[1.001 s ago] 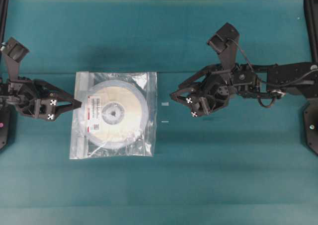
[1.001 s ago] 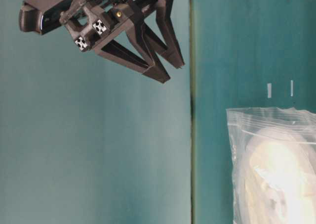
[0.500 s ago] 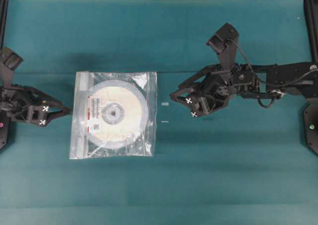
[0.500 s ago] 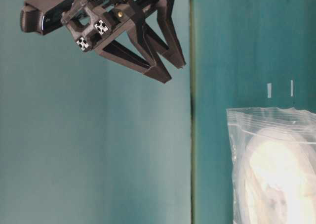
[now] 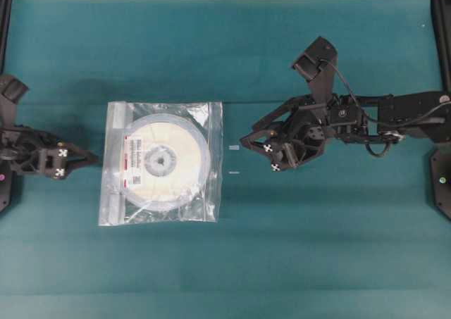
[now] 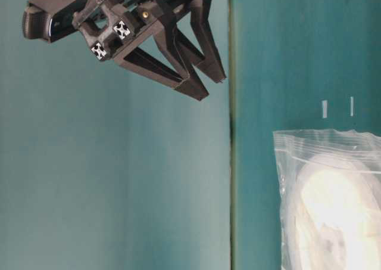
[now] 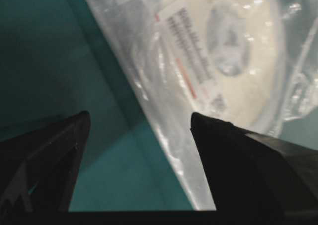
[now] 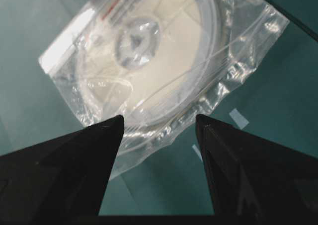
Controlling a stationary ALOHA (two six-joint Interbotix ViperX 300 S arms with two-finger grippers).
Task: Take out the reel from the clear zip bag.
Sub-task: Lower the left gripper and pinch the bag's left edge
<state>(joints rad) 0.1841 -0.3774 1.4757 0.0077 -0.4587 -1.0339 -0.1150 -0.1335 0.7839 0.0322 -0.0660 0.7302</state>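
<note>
My gripper will pull the reel [image 5: 161, 163], and the reel will slide out of the bag at the edge facing my right gripper, because a zip line [image 5: 212, 160] runs along that edge.
The clear zip bag [image 5: 116, 192] lies flat on the teal table, left of centre, with a whitish strip along the left edge and its zip along the right. Inside it lies the reel [image 5: 162, 162], label toward the bag's left side. My left gripper [image 5: 91, 159] is open, low and just left of the bag's left edge, apart from it. In the left wrist view the left gripper [image 7: 140, 123] frames that edge of the bag [image 7: 149, 86] with the reel [image 7: 233, 51] beyond. My right gripper [image 5: 248, 148] is open and raised right of the bag. Its wrist view shows the right gripper [image 8: 159, 119] empty above the bag [image 8: 243, 46].
Two small white tape marks [image 5: 234, 147] [image 5: 234, 172] sit between the bag and the right gripper. A seam [image 6: 231, 163] runs across the teal table. Black frame posts [image 5: 4, 23] [image 5: 442, 23] stand at the far corners.
My left gripper has drawn back leftward from the bag's left edge, still open. The right gripper has shifted only slightly. The bag and reel have not moved.
</note>
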